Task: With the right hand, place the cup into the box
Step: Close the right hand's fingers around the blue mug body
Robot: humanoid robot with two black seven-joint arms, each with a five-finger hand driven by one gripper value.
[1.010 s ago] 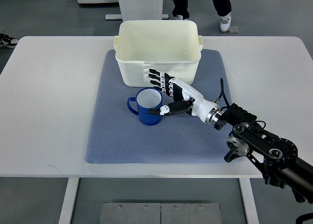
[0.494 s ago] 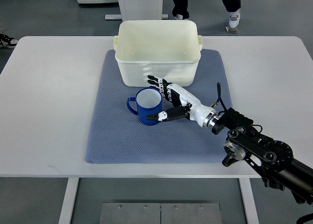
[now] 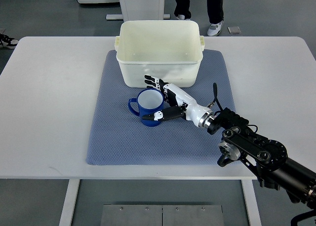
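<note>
The cream box's near side (image 3: 158, 75) is tall. The blue cup (image 3: 150, 107) will go down behind that side almost to the cup's rim when I lower it.
A blue cup (image 3: 149, 107) stands upright on the grey-blue mat (image 3: 113, 137), its handle (image 3: 132, 106) pointing left. It sits just in front of the cream box (image 3: 159, 72). My right hand (image 3: 147, 98) reaches in from the lower right and brackets the cup from its right side. The straight, spread fingers (image 3: 154, 81) lie along the cup's far side, between cup and box wall. The thumb (image 3: 159, 115) lies against the near side. The fingers have not curled onto the cup. The left arm is out of view.
The mat lies on a white table (image 3: 49, 88). My right forearm and its cable (image 3: 247, 142) cross the mat's lower right corner. A person's legs and shoes (image 3: 215, 26) stand beyond the table's far edge.
My right hand has slid left along the cup, so thumb and fingers now reach further round it. The cup has not moved. The person's feet have shifted.
</note>
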